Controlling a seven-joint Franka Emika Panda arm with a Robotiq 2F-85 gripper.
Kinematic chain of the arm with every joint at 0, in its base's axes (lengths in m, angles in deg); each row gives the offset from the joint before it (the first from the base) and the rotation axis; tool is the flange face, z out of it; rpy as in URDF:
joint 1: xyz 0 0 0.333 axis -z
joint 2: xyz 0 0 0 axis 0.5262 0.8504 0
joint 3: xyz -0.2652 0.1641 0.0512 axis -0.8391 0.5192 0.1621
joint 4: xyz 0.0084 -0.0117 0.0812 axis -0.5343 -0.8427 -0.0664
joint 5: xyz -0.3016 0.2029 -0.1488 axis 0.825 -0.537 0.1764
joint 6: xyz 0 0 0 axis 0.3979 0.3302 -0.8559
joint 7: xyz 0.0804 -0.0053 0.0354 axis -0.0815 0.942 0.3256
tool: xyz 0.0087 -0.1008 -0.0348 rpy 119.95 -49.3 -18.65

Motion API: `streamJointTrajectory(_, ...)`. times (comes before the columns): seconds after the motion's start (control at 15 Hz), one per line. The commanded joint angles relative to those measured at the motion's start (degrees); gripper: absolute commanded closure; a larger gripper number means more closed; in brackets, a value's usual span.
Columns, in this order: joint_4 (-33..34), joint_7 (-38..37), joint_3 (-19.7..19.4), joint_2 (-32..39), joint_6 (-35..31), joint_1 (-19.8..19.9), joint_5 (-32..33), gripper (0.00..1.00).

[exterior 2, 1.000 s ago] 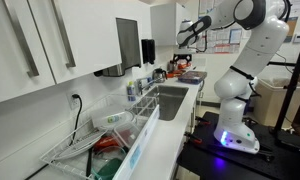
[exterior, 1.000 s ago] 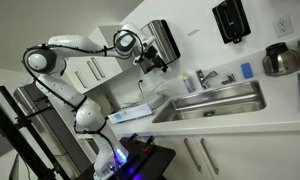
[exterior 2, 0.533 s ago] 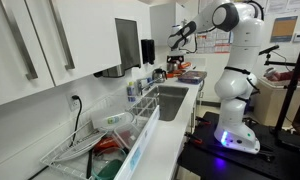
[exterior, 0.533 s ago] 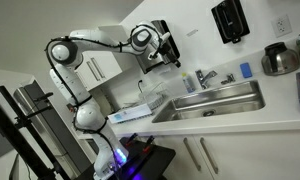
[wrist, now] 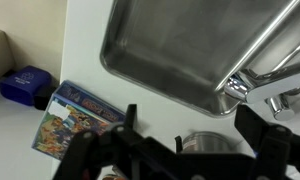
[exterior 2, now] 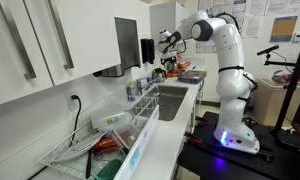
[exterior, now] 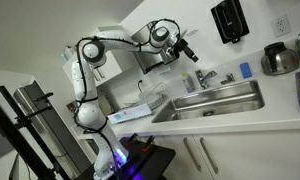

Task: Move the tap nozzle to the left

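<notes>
The tap nozzle (exterior: pixel 209 75) sticks out from a single post (exterior: pixel 201 82) behind the sink, so I expect it to turn around that post when I push it to the side.
The tap nozzle (exterior: pixel 202 77) is a short chrome spout at the back edge of the steel sink (exterior: pixel 218 103). In the wrist view it is a shiny bar (wrist: pixel 258 52) running over the basin (wrist: pixel 170 45) at the right. My gripper (exterior: pixel 187 50) hangs in the air above and to the left of the nozzle, apart from it. In the wrist view its two dark fingers (wrist: pixel 190 128) stand wide apart with nothing between them. In an exterior view the gripper (exterior 2: pixel 166 42) is over the far end of the sink (exterior 2: pixel 170 100).
A small chrome lever (exterior: pixel 228 78), a blue item (exterior: pixel 246 70) and a steel kettle (exterior: pixel 280 60) stand behind the sink. A black dispenser (exterior: pixel 230 20) and a steel dispenser box (exterior 2: pixel 127 45) hang on the wall. A metal can (wrist: pixel 205 145), a colourful box (wrist: pixel 75 115) and a blue object (wrist: pixel 25 85) lie on the counter. A dish rack (exterior 2: pixel 90 145) is beside the sink.
The arm has swung from over the counter towards the sink and tap, bringing the gripper much closer to the nozzle. The nozzle has not moved.
</notes>
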Motion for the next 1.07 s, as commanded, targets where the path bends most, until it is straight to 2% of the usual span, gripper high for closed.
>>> streamJointTrajectory(0.0, 3.06, 0.66, -2.49, 2.42, 0.61, -1.89, -0.88, 0.0)
streamJointTrajectory(0.33, 8.78, 1.92, -2.27, 6.53, 2.36, -1.57, -2.14, 0.0)
streamJointTrajectory(0.53, 13.62, 0.15, -2.69, 10.97, -1.14, -1.82, -1.97, 0.0)
streamJointTrajectory(0.87, 23.27, 4.08, -1.83, 19.75, -1.14, -0.68, -5.61, 0.0)
streamJointTrajectory(0.93, 25.23, 4.34, -1.89, 21.58, -1.04, -0.58, -6.33, 0.25)
streamJointTrajectory(1.0, 26.91, 4.72, -2.06, 23.1, -1.1, -0.57, -6.79, 0.26)
